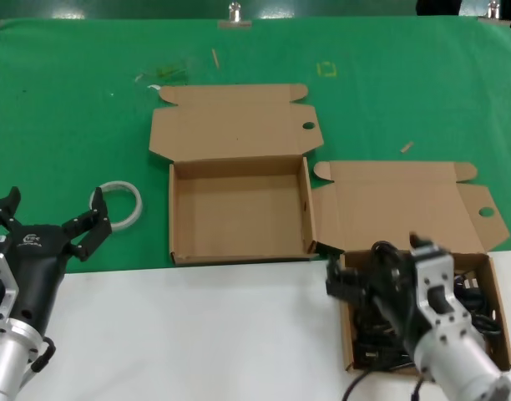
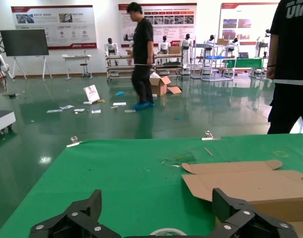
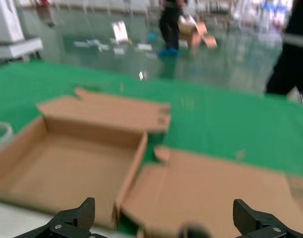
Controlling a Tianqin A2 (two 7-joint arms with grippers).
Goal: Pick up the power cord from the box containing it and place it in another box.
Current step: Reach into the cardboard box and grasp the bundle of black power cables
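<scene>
The power cord (image 1: 384, 249) will leave other cords behind when I lift it, because black coils (image 1: 483, 321) show on both sides of my right gripper.
The power cord (image 1: 475, 302) lies as a black bundle in the box containing it (image 1: 495, 276) at the front right; the lid's (image 1: 397, 209) side ear has a round hole. My right gripper (image 1: 376, 259) hovers open over this box's left part and hides much of the cord. In the right wrist view the right gripper (image 3: 164, 208) shows its jaws wide apart above that lid (image 3: 206, 193). Another box (image 1: 239, 213), empty, stands open at the centre and also shows in the right wrist view (image 3: 67, 163). My left gripper (image 1: 53, 213) is open and empty at the front left.
A white tape ring (image 1: 116, 203) lies on the green cloth (image 1: 63, 109) just beyond the left gripper (image 2: 157, 201), and shows in the left wrist view (image 2: 167, 231). Small scraps lie on the far cloth. A white table surface (image 1: 197, 334) runs along the front.
</scene>
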